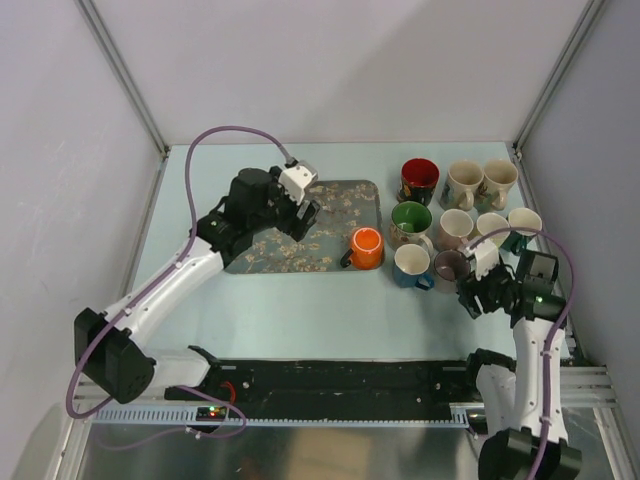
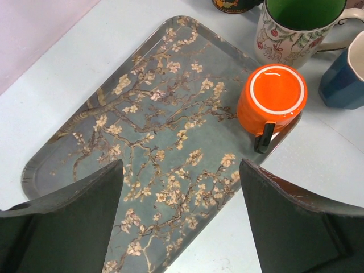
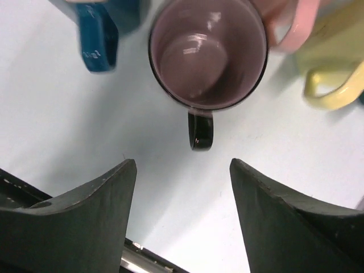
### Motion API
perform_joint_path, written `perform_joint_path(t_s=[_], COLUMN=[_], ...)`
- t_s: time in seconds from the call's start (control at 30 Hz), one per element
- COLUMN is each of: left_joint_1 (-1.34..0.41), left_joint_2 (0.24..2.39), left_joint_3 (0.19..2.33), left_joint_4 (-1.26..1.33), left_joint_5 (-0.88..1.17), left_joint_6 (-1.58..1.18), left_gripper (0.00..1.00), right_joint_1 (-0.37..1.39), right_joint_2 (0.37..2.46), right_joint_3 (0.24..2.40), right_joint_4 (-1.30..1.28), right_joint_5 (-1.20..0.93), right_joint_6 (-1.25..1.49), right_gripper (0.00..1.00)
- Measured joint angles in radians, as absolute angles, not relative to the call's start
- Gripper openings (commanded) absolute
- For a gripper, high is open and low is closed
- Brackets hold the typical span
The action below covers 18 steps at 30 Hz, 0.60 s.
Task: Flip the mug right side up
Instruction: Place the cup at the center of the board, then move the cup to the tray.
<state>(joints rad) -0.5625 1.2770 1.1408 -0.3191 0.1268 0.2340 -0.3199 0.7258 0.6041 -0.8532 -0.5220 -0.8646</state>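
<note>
With my left gripper over the tray beside the upside-down orange mug, my left gripper should back off before my right gripper takes the mug.
An orange mug stands upside down on the right end of the blossom-patterned tray, its white-ringed base up and its dark handle pointing toward the tray's near edge. My left gripper hovers open over the tray, left of the mug, with nothing between its fingers. My right gripper is open just short of the handle of an upright dark mug with a purple inside, not touching it.
Several upright mugs crowd the back right: a red one, a green-lined floral one, a blue one, cream ones, a pink one and a yellow one. A black rail runs along the near edge.
</note>
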Motion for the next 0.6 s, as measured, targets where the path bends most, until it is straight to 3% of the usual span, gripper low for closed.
perform_joint_path(t_s=[0.2, 0.5, 0.6], left_joint_1=[-0.558, -0.548, -0.545], left_joint_2=[1.328, 1.395, 1.403], left_joint_3=[1.116, 1.052, 1.047], left_joint_4=[-0.309, -0.315, -0.313], left_joint_5=[0.141, 0.285, 0.323], left_joint_6=[0.196, 0.202, 0.231], left_gripper=[0.84, 0.73, 0.65], right_joint_1=[-0.08, 0.245, 0.372], right_joint_2=[0.742, 1.017, 1.11], right_joint_3=[0.826, 1.039, 1.081], right_joint_4=[-0.885, -0.717, -0.695], right_joint_5=[-0.459, -0.416, -0.371], right_joint_6=[-0.673, -0.434, -0.445], right_gripper=[0.77, 0.8, 0.79])
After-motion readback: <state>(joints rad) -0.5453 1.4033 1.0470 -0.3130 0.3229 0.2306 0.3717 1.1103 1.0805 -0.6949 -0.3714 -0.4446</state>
